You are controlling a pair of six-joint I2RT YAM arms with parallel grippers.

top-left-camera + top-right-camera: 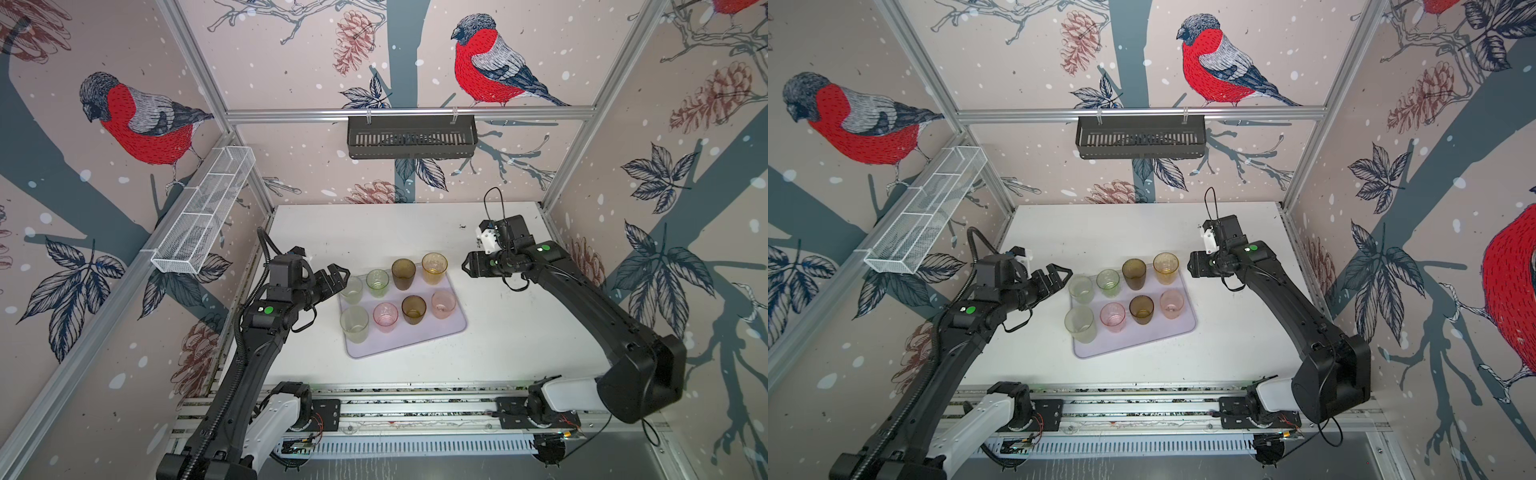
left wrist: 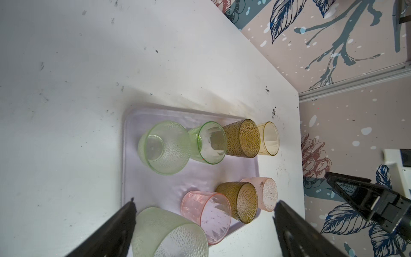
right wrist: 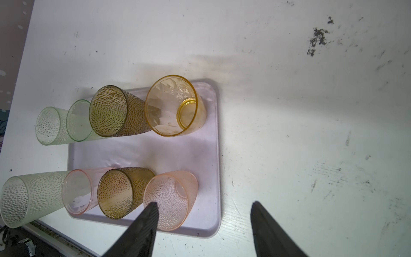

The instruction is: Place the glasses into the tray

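Observation:
I should close my left gripper and push the back corner [image 2: 131,116] beside the pale green glass to straighten the tray: the tray's front edge [image 1: 409,344] slants to the table.
The lavender tray [image 1: 432,336] [image 1: 1163,332] lies mid-table with several tinted glasses standing upright on it in two rows. The back row runs from pale green [image 1: 352,289] to amber [image 1: 434,268]. The front row runs from pale green [image 1: 354,324] to peach [image 1: 443,304]. My left gripper [image 1: 340,277] [image 2: 206,201] hovers open at the tray's back left corner, above the pale green glasses, holding nothing. My right gripper [image 1: 465,264] [image 3: 204,203] is open and empty, just right of the amber glass [image 3: 175,106]. In the right wrist view one of its fingers overlaps the peach glass [image 3: 171,200].
A black slotted basket [image 1: 411,137] hangs on the back wall. A white wire-mesh basket [image 1: 203,212] hangs on the left wall. The white table [image 1: 519,332] is bare to the right of and behind the tray. Rails and arm bases run along the front edge.

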